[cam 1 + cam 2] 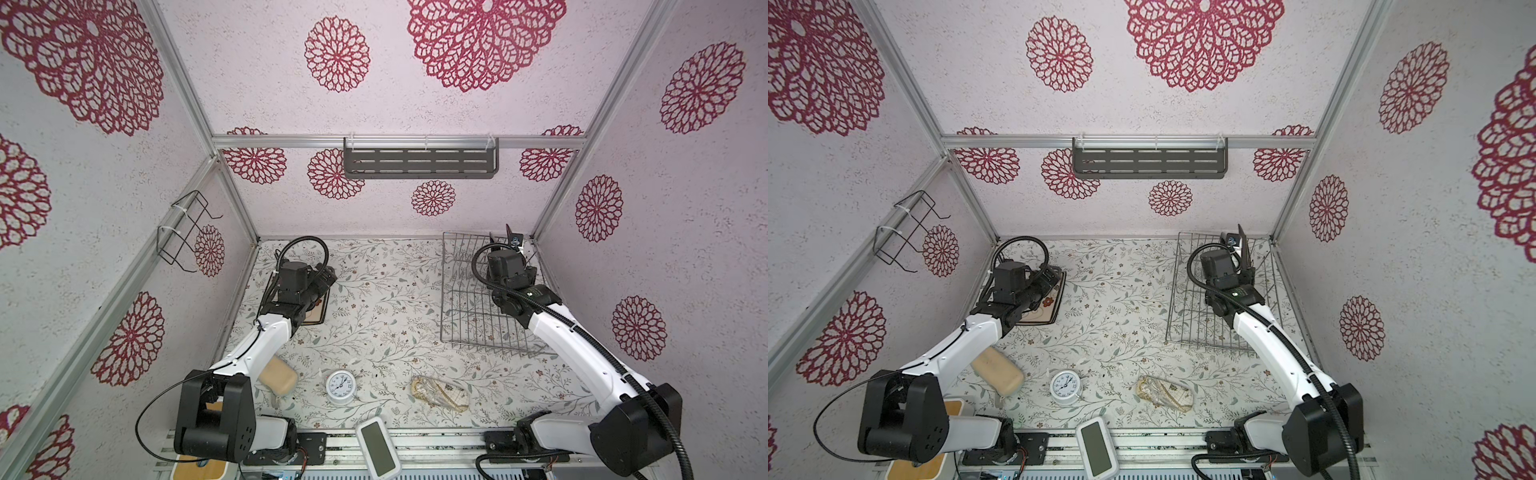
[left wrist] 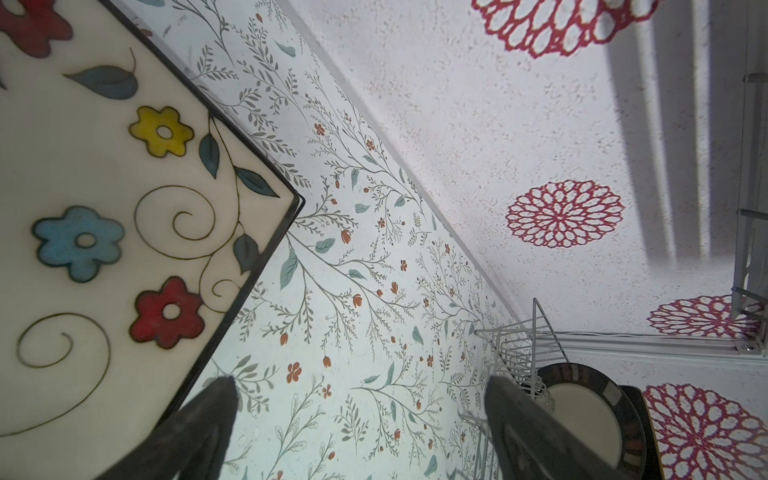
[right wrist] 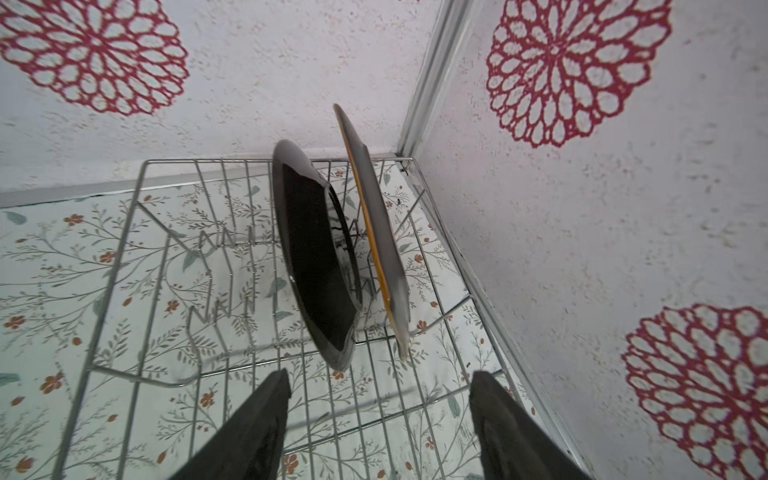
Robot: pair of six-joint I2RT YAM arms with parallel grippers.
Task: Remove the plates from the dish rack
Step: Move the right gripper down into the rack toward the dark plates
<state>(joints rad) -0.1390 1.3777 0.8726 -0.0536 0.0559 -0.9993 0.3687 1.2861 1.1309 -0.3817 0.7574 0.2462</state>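
I continue to move forward until my right gripper's open fingers straddle the plate (image 3: 397, 324) and close, because the thin plate's orange edge (image 3: 375, 248) stands upright facing them.
The silver wire dish rack (image 1: 469, 316) (image 1: 1187, 320) stands at the back right corner. In the right wrist view two plates stand on edge between its tines (image 3: 137, 365): a glossy dark plate (image 3: 320, 257) and a thin one with an orange edge (image 3: 376, 237). My right gripper (image 3: 380, 378) hangs open just short of them, with only rack wire between its fingers. The left wrist view shows a round cream plate with a striped rim (image 2: 582, 419) in the rack (image 2: 511, 349). A cream flower-painted plate (image 1: 319, 312) (image 2: 104, 208) lies flat at the back left. My left gripper (image 2: 359, 395) is open beside its edge, holding nothing.
Along the front of the table lie a beige block (image 1: 279, 376), a small white clock (image 1: 340, 386), a patterned pouch (image 1: 440, 394) and a white device with a screen (image 1: 378, 446). A grey slotted shelf (image 1: 419, 163) hangs on the back wall, and a black wire holder (image 1: 183, 232) on the left wall.
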